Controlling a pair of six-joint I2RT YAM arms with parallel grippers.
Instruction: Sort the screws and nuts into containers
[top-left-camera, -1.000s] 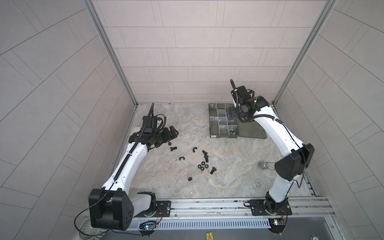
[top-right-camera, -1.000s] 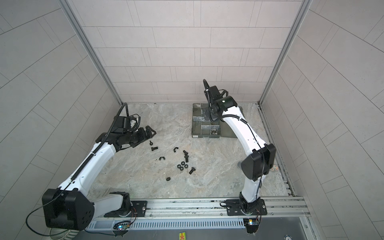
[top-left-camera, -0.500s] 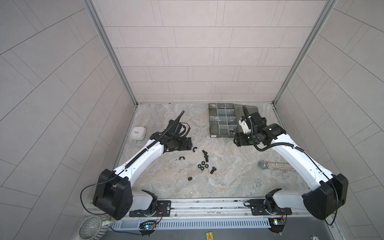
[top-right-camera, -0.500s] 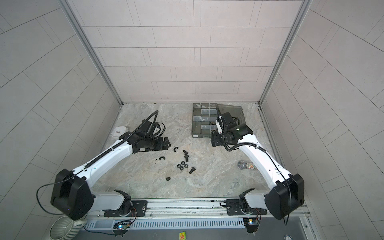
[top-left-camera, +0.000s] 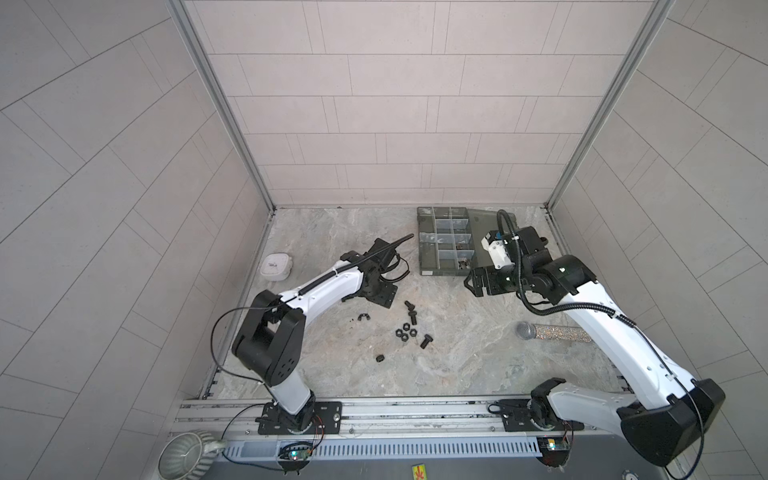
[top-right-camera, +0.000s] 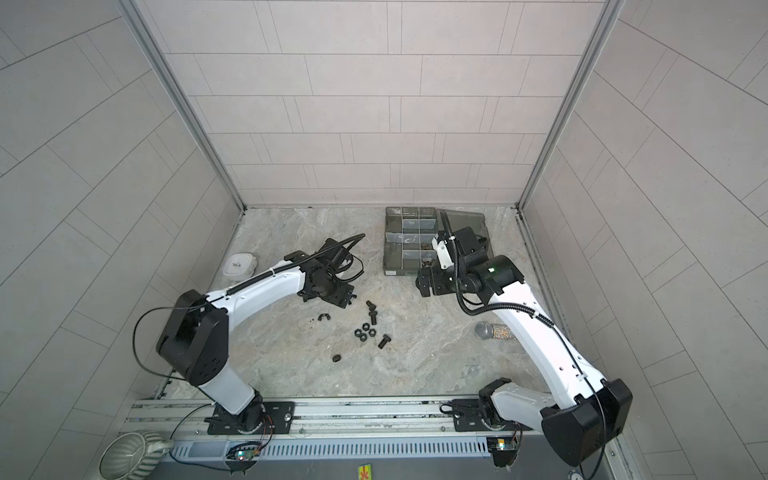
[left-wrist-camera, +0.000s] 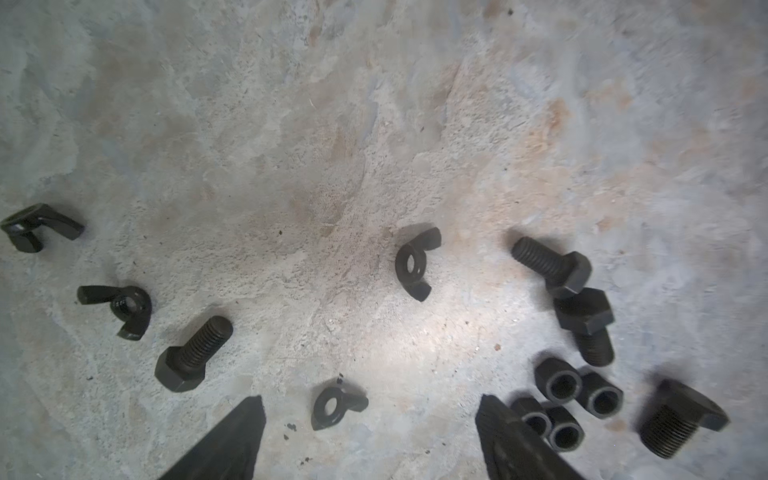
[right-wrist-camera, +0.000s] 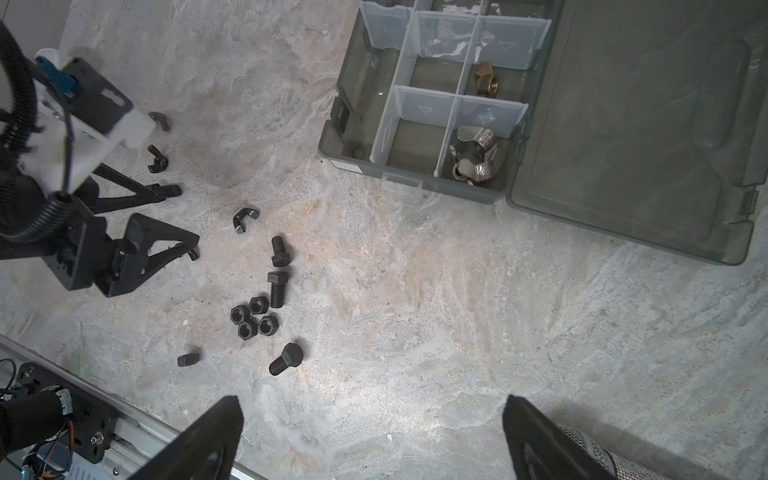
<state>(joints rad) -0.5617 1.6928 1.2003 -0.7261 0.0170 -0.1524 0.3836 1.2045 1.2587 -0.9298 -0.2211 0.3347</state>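
Note:
With my right gripper close to the box's front containers (top-left-camera: 445, 261), I should draw it back before my left gripper brings a black wing nut (left-wrist-camera: 412, 267) there.
Black screws (left-wrist-camera: 193, 355) and hex nuts (left-wrist-camera: 561, 382) lie scattered on the stone floor, in both top views at its middle (top-left-camera: 405, 332). My left gripper (left-wrist-camera: 370, 403) hovers open over them, a black wing nut (left-wrist-camera: 338, 407) lying on the floor between its fingers; in a top view this gripper (top-left-camera: 369, 302) is just above that wing nut (top-left-camera: 364, 318). The open organizer box (right-wrist-camera: 345, 137) holds silver wing nuts (right-wrist-camera: 478, 162) and a brass nut (right-wrist-camera: 488, 83) in its containers. My right gripper (right-wrist-camera: 372, 401) is open and empty, just in front of the box (top-left-camera: 428, 266).
A silver-headed microphone (top-left-camera: 552, 331) lies right of the hardware, under the right arm. A small white device (top-left-camera: 276, 266) sits by the left wall. A ribbed mug (top-left-camera: 187, 455) stands beyond the front rail (top-left-camera: 415, 411). The box lid (right-wrist-camera: 623, 124) lies flat.
The left gripper has moved right from the left wall to above the scattered pieces. The right gripper has come away from over the box, toward the front, and lower.

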